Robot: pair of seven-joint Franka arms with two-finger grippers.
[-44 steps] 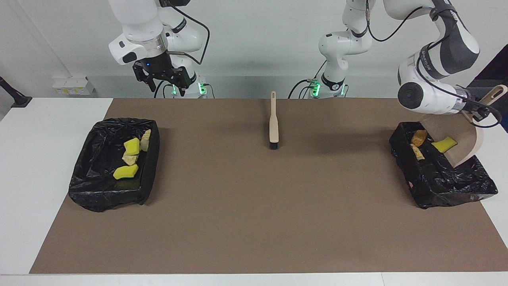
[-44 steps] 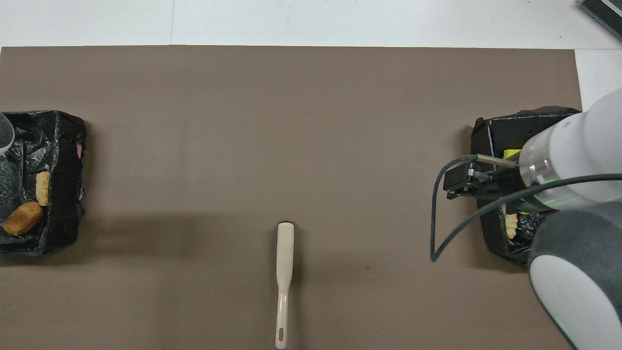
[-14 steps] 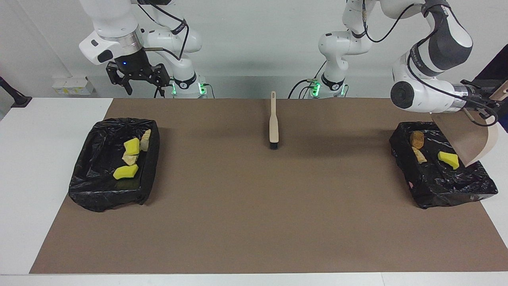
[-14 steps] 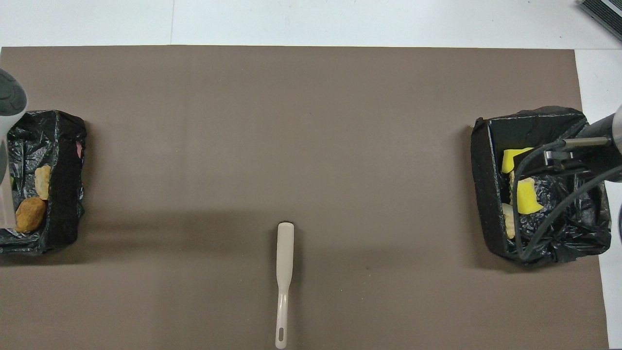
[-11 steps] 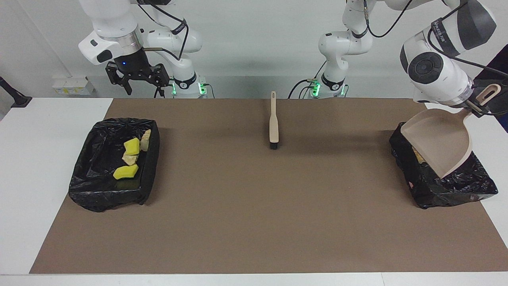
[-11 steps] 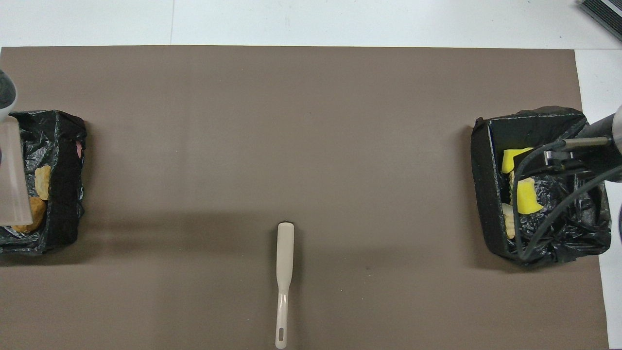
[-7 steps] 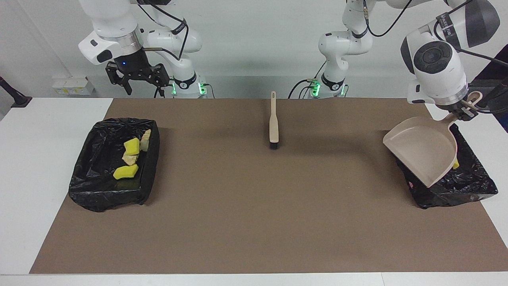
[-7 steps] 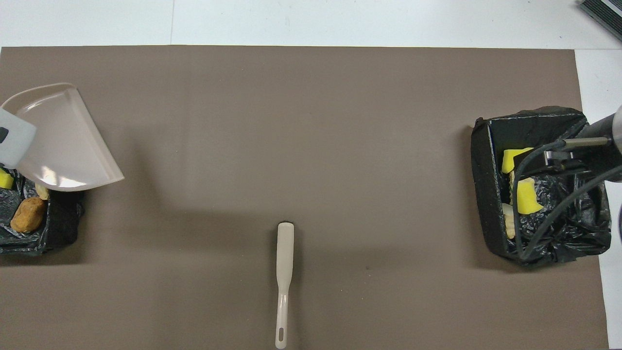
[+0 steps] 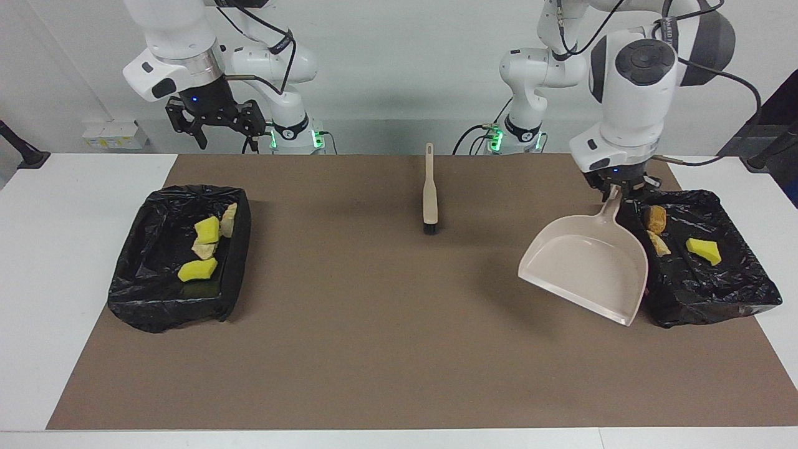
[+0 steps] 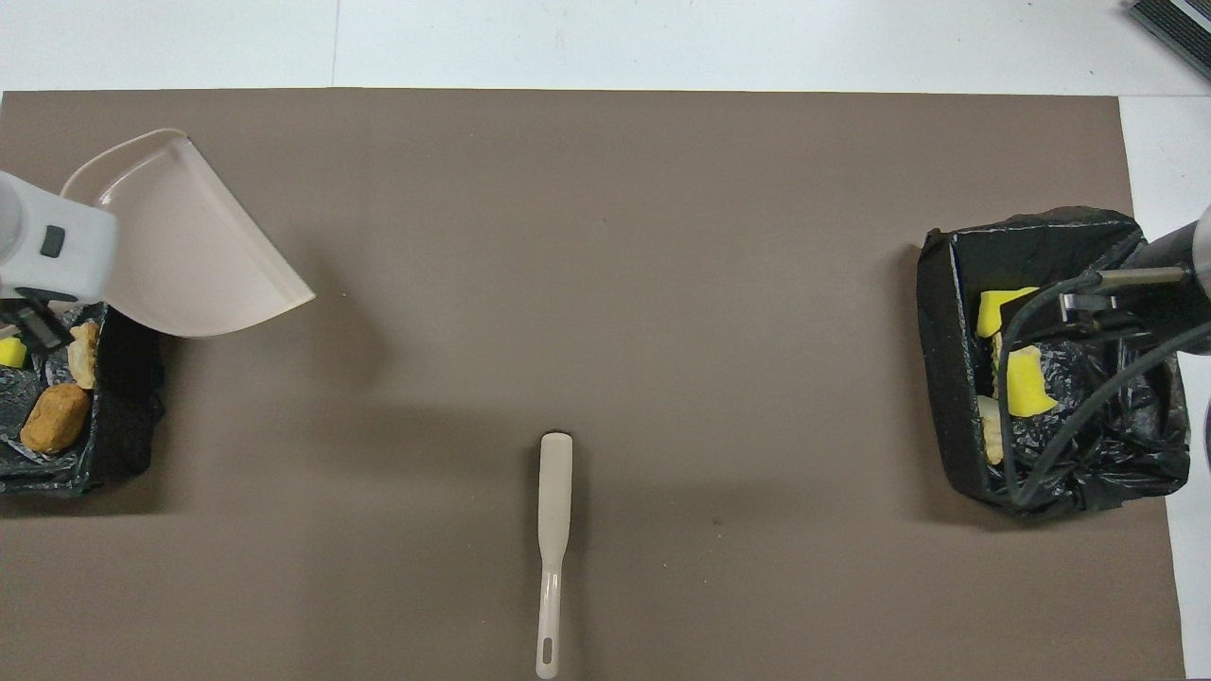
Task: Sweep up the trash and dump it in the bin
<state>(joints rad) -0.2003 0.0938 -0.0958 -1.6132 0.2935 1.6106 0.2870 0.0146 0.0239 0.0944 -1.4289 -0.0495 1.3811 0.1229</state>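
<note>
The beige dustpan [image 10: 193, 244] is empty and the brown mat [image 10: 592, 289] past the brush is clear. My left gripper should keep going there and let go once the dustpan is lying flat.
My left gripper [image 9: 620, 189] is shut on the handle of the beige dustpan [image 9: 583, 268], which hangs empty and tilted over the mat beside the bin [image 9: 742, 293] at the left arm's end. From overhead the dustpan [image 10: 184, 241] partly covers that bin [image 10: 128, 407]. Trash lies inside: an orange-brown lump [image 9: 654, 218], a tan chunk [image 9: 658, 242] and a yellow sponge bit [image 9: 704, 251]. The second bin [image 9: 156, 305], at the right arm's end, holds yellow sponge bits [image 9: 197, 269] and tan chunks [image 9: 204, 249]. My right gripper [image 9: 215, 121] waits open, high over the table's edge near that bin.
The beige brush [image 9: 429, 193] lies on the brown mat [image 9: 386, 324] midway between the arms' bases, bristles pointing away from the robots; overhead the brush [image 10: 552, 511] shows near the bottom. The right arm's cables [image 10: 1060, 378] hang over the second bin.
My left arm has swung the dustpan off its bin toward the table's middle and turned it, uncovering the trash inside. The right arm has drawn back a little.
</note>
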